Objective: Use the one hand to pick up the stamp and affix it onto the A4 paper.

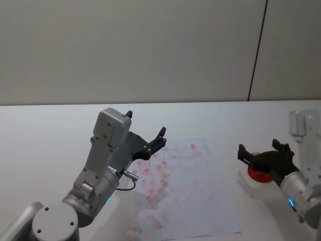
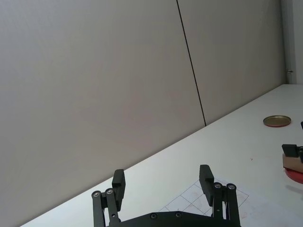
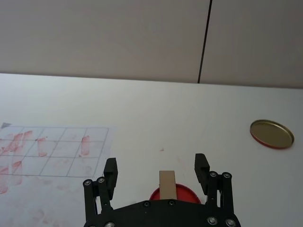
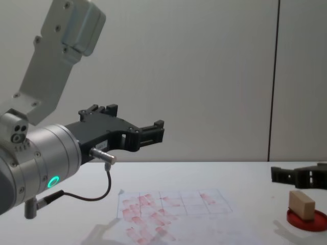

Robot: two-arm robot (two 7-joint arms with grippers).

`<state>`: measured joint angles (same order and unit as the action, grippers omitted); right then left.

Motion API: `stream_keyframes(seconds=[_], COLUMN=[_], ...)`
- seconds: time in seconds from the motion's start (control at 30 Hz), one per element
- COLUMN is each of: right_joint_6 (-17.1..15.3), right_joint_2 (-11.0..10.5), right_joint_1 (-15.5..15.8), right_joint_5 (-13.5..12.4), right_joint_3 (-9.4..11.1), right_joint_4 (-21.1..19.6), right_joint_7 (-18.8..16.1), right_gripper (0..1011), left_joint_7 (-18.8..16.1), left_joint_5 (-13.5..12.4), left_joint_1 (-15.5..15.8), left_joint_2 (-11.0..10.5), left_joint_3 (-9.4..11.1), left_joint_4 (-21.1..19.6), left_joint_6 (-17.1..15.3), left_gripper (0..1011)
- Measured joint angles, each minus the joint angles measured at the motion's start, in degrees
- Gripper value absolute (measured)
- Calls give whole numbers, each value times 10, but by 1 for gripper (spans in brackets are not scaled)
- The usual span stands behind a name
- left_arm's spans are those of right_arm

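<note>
The stamp (image 4: 302, 205) is standing on the red ink pad (image 4: 307, 222), so the stamp will make a narrow red mark when I press it onto the A4 paper.
The stamp (image 3: 166, 183), a light tan wooden block, stands on a round red ink pad (image 3: 182, 193) at the table's right side. My right gripper (image 3: 155, 164), on the arm with the blue ring light, is open, with one finger on each side of the stamp and a gap on both sides. From the chest view the stamp (image 4: 301, 203) sits on the pad just below that gripper's finger (image 4: 296, 176). The A4 paper (image 1: 195, 206), white with a grid and many red marks, lies in the middle. My left gripper (image 2: 162, 175) hangs open in the air above the paper's far left part.
A gold round lid (image 3: 271, 133) lies on the table beyond the ink pad, to the right. A plain wall stands behind the white table. The left arm's body (image 1: 103, 165) leans over the paper's left edge.
</note>
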<state>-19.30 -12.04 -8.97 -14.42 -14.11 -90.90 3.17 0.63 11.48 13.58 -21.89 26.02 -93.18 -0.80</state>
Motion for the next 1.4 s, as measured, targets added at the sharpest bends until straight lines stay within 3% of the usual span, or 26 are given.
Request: stream_keyframes(seconds=[0.3,0.43,0.7,1.1,1.23,1.4], right_joint_6=[-48,-63,-90,-129,-139,-147], right_joint_2=[15,20,28,37,39,42], right_joint_1=[-18,-24,-32,-38,-38,-39], right_joint_5=[6,9,18,32,35,38], right_joint_3=[-2,-3,-4,-3,-3,-2], right_joint_4=[19,25,32,31,30,28], right_joint_7=[23,30,43,63,67,72], right_gripper=[998,925,731,304,209,200], left_joint_7=[0,0,0,0,0,0], left_joint_5=[0,0,0,0,0,0], left_joint_1=[0,0,0,0,0,0], left_joint_2=[0,0,0,0,0,0], left_joint_3=[0,0,0,0,0,0], left_joint_4=[0,0,0,0,0,0], left_joint_6=[0,0,0,0,0,0], left_gripper=[993,993,993,993,993,993])
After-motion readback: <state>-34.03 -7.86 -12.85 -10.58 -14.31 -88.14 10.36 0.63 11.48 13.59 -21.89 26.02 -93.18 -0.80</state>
